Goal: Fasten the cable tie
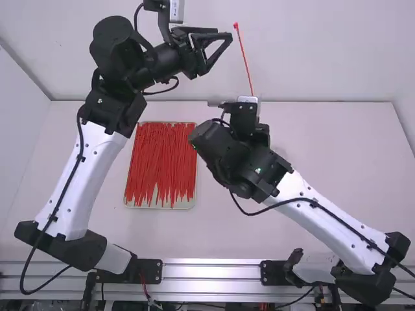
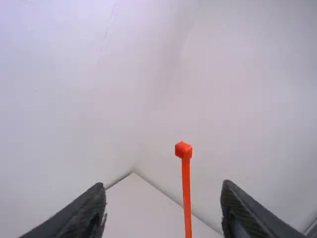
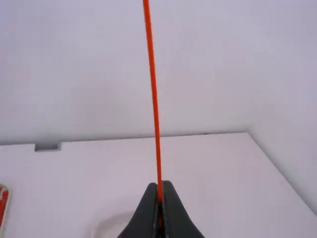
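Observation:
The thin strap stands up straight, so the red cable tie will bend into a smooth loop when the robot brings the cable tie's tail to its head.
A single red cable tie stands nearly upright above the back of the table, its square head at the top. My right gripper is shut on the tie's lower end, and the strap rises straight out of its closed fingertips. My left gripper is raised high, level with the tie's head and just left of it. Its fingers are spread wide, open, and the head stands beyond them, seen through the gap without touching either finger.
A tray with a great many red cable ties lies on the white table, left of the middle, under the left arm. The table's back edge meets the wall close behind the right gripper. The right half of the table is bare but for a white dish.

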Controlling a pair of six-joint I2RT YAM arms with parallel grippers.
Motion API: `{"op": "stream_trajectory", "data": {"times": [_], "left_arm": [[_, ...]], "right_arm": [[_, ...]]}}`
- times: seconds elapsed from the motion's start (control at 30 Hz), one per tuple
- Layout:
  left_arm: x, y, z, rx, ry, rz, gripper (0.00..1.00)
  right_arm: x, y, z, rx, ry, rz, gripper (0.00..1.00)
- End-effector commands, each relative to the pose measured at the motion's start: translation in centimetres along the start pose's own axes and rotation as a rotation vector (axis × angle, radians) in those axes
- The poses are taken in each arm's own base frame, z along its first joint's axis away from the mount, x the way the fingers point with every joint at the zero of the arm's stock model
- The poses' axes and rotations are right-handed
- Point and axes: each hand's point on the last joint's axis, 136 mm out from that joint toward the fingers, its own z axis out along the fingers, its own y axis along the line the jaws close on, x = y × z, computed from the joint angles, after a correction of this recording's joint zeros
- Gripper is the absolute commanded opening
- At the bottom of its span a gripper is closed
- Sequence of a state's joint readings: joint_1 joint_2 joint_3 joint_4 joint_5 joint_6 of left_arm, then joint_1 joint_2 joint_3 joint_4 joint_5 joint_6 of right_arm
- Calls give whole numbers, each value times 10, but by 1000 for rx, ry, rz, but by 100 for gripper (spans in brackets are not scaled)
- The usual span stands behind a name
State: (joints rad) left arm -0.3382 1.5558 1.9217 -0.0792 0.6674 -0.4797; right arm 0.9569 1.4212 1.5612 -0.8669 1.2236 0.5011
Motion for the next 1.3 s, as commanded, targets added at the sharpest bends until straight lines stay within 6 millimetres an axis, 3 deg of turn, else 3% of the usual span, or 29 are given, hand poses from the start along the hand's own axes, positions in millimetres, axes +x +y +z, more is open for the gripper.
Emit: {"op": "stream_trajectory", "data": {"times": [0.0, 0.07, 0.43, 0.97, 1.27], "left_arm": [[-3, -10, 2, 18, -9, 16, 51], [-1, -8, 3, 13, -9, 9, 45], [8, -3, 11, 31, -31, -5, 38], [11, -8, 14, 44, -29, -2, 37], [8, -8, 13, 45, -36, 0, 29]], "right_arm": [[-11, -2, -5, -9, -16, 48, 0], [-11, 0, -8, -19, -17, 45, 0], [-8, 5, -8, -46, -3, 45, 0], [-11, 11, -8, -74, -3, 53, 0], [-10, 11, -8, -76, -2, 53, 0]]}}
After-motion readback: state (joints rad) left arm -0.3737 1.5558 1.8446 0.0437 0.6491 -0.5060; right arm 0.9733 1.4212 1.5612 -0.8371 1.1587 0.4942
